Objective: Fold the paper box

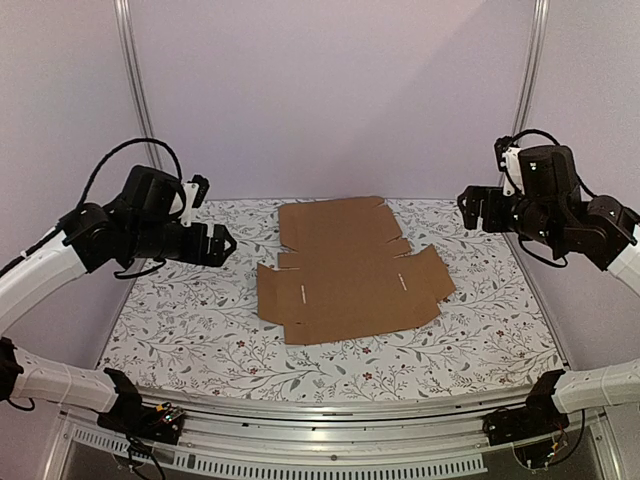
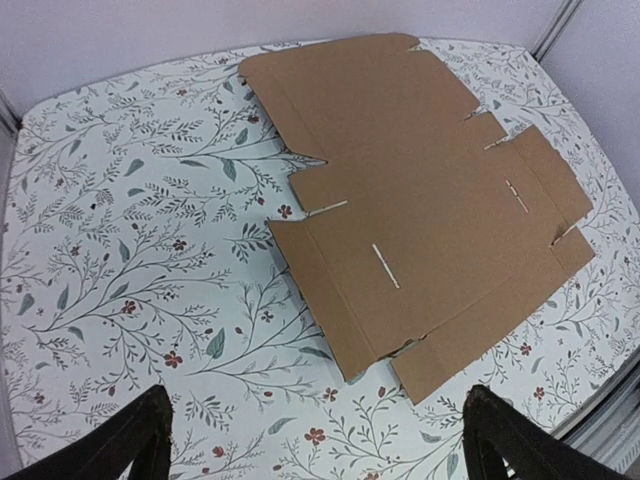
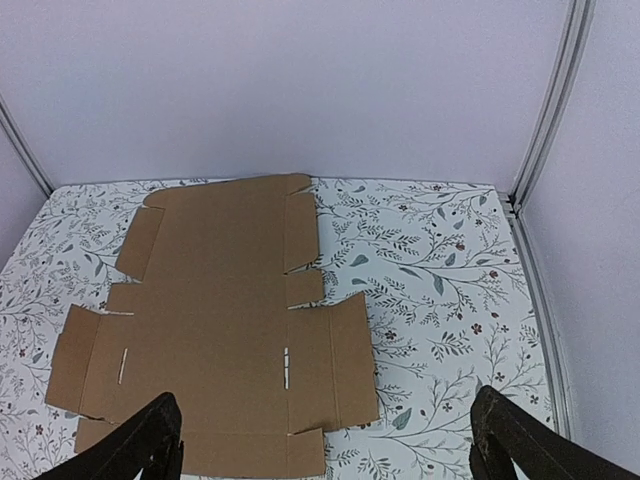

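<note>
I go on moving my right gripper down with its fingers wide open before I close it on the flap's outer edge [image 1: 438,311], because the paper box's near corner flap [image 1: 427,314] lies free beside open cloth.
The paper box [image 1: 347,268] is a flat, unfolded brown cardboard die-cut sheet with flaps and two small slits, lying in the middle of the floral table. It also shows in the left wrist view [image 2: 420,190] and in the right wrist view [image 3: 220,320]. My left gripper [image 1: 222,244] hangs above the table to the left of the sheet, open and empty; its fingertips [image 2: 130,440] show far apart. My right gripper [image 1: 476,208] hangs above the table's right rear, open and empty, fingertips [image 3: 510,440] wide apart. Neither touches the cardboard.
The table [image 1: 200,320] has a white cloth with a leaf and flower print. Lilac walls with metal corner posts [image 1: 135,100] close in the back and sides. A metal rail [image 1: 330,440] runs along the near edge.
</note>
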`<state>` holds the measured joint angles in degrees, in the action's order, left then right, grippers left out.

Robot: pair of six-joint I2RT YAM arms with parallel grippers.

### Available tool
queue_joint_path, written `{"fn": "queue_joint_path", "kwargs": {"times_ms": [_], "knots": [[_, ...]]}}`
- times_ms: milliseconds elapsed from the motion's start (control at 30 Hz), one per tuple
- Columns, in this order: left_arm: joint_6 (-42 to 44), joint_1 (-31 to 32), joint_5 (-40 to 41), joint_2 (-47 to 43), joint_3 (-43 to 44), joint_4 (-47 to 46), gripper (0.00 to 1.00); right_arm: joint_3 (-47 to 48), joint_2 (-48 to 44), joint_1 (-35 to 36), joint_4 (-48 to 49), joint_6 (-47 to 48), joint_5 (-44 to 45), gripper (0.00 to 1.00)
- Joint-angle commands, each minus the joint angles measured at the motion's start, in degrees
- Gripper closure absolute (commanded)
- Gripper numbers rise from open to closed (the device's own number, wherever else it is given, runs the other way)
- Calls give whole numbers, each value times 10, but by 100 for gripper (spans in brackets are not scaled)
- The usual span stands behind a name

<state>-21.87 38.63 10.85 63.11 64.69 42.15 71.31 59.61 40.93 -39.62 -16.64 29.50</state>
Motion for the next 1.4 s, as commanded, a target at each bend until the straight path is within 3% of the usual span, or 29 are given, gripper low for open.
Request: {"fn": "queue_joint_path", "kwargs": {"times_ms": [0, 233, 600, 933, 1367], "knots": [[-16, 7, 8, 11, -15, 6, 0, -34, 7, 4, -54, -30, 28, 1], [-32, 7, 13, 37, -37, -15, 0, -77, -3, 4, -82, -44, -23, 1], [-66, -6, -8, 55, -80, -72, 0, -185, 35, -3, -66, -184, -142, 2], [-81, -6, -47, 63, -110, -97, 1, -303, 103, -56, 106, -271, -273, 9], [-70, -6, -62, 24, -117, -93, 0, -430, 148, -98, 381, -333, -312, 27]]}}
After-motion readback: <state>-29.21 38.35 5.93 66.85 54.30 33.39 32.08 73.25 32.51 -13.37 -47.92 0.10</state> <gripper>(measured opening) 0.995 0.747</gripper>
